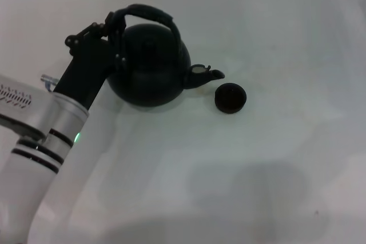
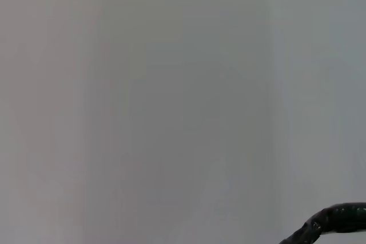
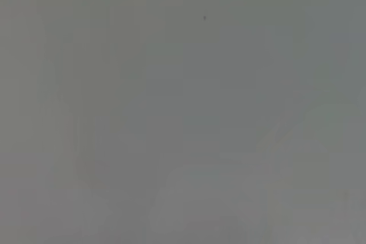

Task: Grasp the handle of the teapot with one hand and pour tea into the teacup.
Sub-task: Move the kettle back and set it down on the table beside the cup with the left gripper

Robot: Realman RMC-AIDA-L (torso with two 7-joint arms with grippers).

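Note:
The teapot [image 1: 150,67] is upright over open tabletop [image 1: 140,119] next to the teacup. My left gripper should now lower it until its base sits there, then let go of the teapot's handle.
The teapot [image 1: 150,67] is a round matte-black pot held upright just above the white table by my left gripper, its short spout [image 1: 207,74] pointing right. Just right of the spout tip, and slightly nearer to me, sits the teacup [image 1: 230,97], small, dark and apart from the pot. The black arched handle [image 1: 150,13] loops over the pot's top. My left gripper [image 1: 116,27] is at the left end of that handle, against the pot's left side. In the left wrist view only a short piece of the handle [image 2: 338,219] shows at one corner. My right gripper is out of view.
The white tabletop [image 1: 240,175] stretches in front of and to the right of the pot and cup. My left arm [image 1: 51,130] comes in from the lower left. The right wrist view holds only pale table surface [image 3: 183,107].

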